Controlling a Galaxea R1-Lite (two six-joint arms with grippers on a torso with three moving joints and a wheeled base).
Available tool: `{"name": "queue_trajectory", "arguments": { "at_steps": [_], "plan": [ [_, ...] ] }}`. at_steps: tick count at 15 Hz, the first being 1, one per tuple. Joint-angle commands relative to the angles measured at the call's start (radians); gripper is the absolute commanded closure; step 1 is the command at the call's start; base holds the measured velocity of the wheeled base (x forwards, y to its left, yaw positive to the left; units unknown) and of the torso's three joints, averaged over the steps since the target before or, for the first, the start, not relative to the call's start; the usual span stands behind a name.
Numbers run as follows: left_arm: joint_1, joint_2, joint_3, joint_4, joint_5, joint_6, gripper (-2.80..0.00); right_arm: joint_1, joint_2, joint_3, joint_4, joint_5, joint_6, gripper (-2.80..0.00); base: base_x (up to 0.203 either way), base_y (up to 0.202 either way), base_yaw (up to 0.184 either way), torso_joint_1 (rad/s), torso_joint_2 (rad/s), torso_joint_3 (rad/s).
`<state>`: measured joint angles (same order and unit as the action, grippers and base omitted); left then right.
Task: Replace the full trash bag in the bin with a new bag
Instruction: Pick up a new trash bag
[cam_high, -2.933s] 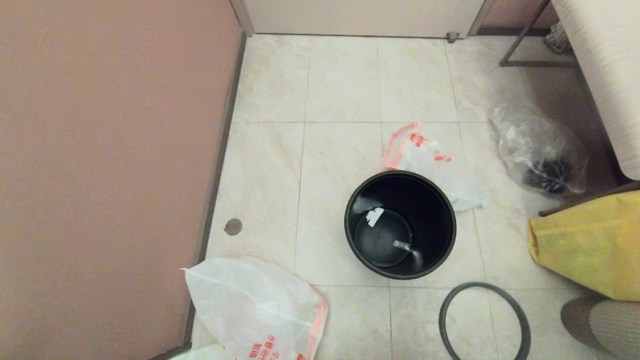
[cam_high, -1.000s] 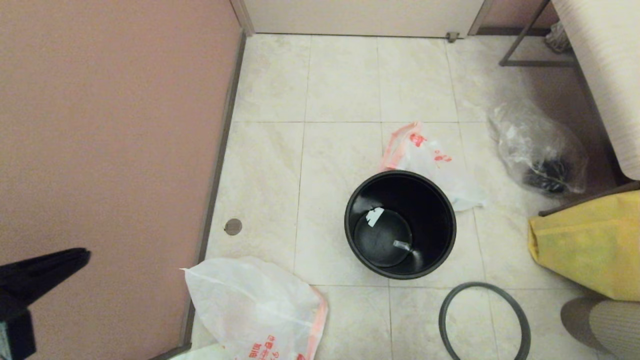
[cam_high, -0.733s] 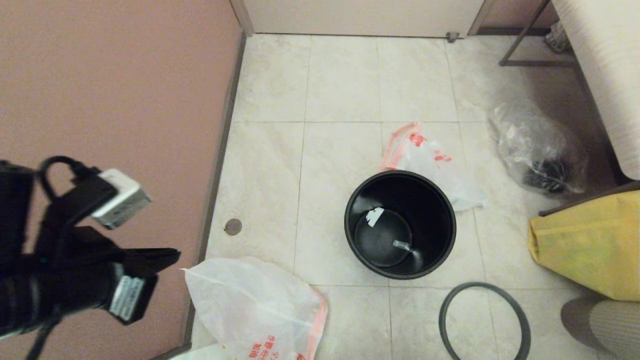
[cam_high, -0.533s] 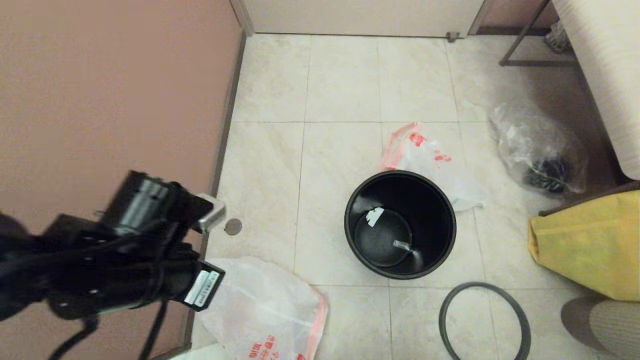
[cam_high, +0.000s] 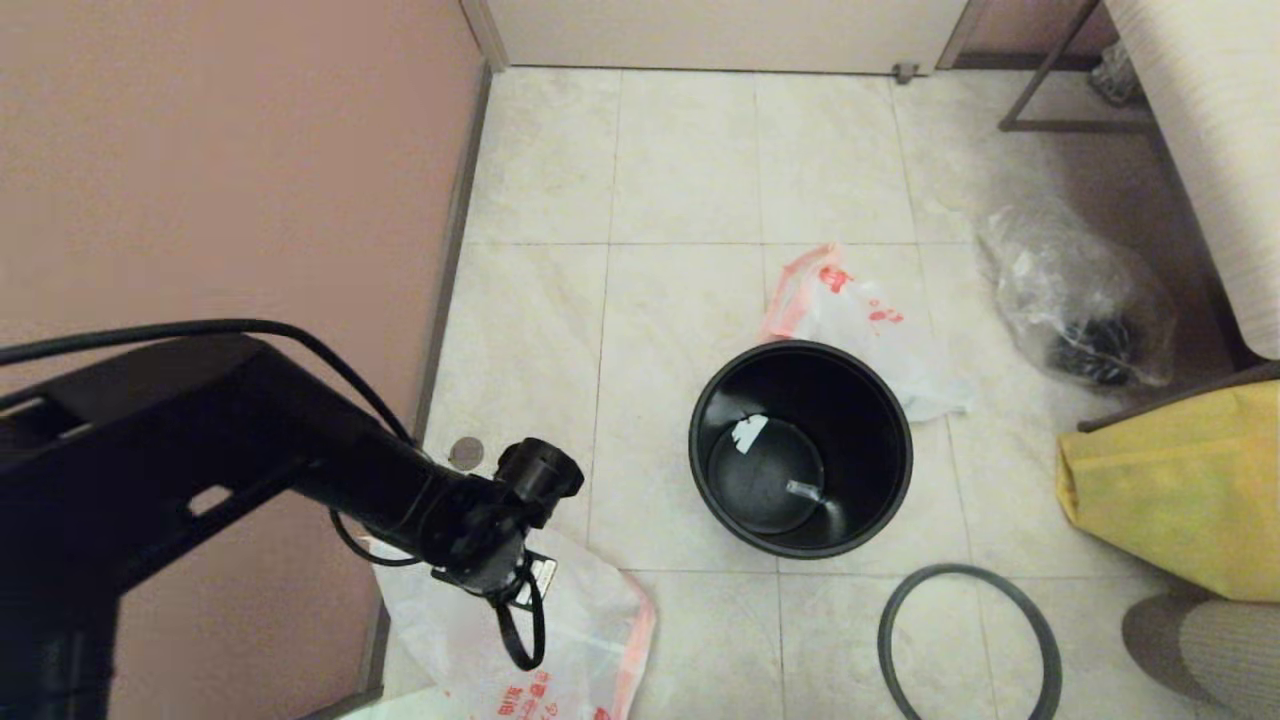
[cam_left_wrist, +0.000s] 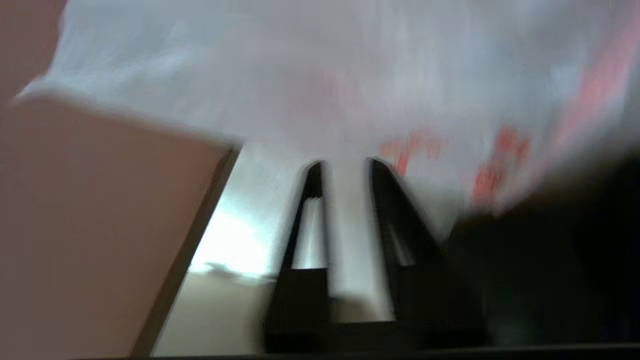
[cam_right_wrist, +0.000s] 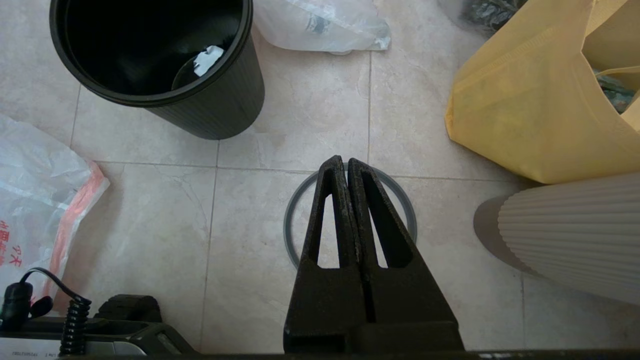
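My left gripper will lower the new bag (cam_high: 585, 624). The bag lies limp with its pink edge (cam_high: 639, 638) past my left gripper, so that edge will trail outside the bin.
The black bin (cam_high: 872, 440) stands upright on the tiled floor with scraps of litter at its bottom and no bag in it. Its dark grey hoop (cam_high: 960, 570) lies flat on the floor in front of it. The full trash bag (cam_high: 870, 320) lies just behind the bin. The new bag (cam_high: 575, 610) lies crumpled at the near left by the wall. My left arm reaches over it, and in the left wrist view my left gripper (cam_left_wrist: 345, 165) is open just above the new bag (cam_left_wrist: 300, 75). My right gripper (cam_right_wrist: 345, 162) hangs shut and empty above the hoop (cam_right_wrist: 288, 220).
A pink wall (cam_high: 220, 200) runs along the left, close to the new bag. A clear bag with dark contents (cam_high: 1080, 300) lies at the right, a yellow bag (cam_high: 1180, 480) stands nearer, and a ribbed beige object (cam_high: 1220, 650) is at the near right corner.
My left arm has swung in from the left edge and down over the new bag. The bin, hoop and bags have not moved.
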<state>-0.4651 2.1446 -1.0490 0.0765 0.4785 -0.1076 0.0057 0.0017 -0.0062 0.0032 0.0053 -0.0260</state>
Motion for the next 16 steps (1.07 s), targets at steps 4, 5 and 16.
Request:
{"name": "queue_trajectory", "arguments": {
  "at_steps": [4,5,16],
  "plan": [
    [0.043,0.258,-0.287,0.139,-0.002,-0.128,-2.80,0.000,0.001,0.000,0.000,0.001,0.000,0.00,0.000,0.000,0.000,0.000,0.00,0.000],
    [0.046,0.282,-0.335,0.180,-0.006,-0.154,-2.80,0.000,0.001,0.000,0.000,0.001,-0.001,0.00,0.000,0.000,0.000,0.000,0.00,0.000],
    [0.117,0.513,-0.598,0.266,0.052,-0.375,-2.80,0.000,0.001,0.000,0.000,0.001,-0.002,0.00,0.000,0.000,0.000,0.000,0.00,0.000]
  ]
}}
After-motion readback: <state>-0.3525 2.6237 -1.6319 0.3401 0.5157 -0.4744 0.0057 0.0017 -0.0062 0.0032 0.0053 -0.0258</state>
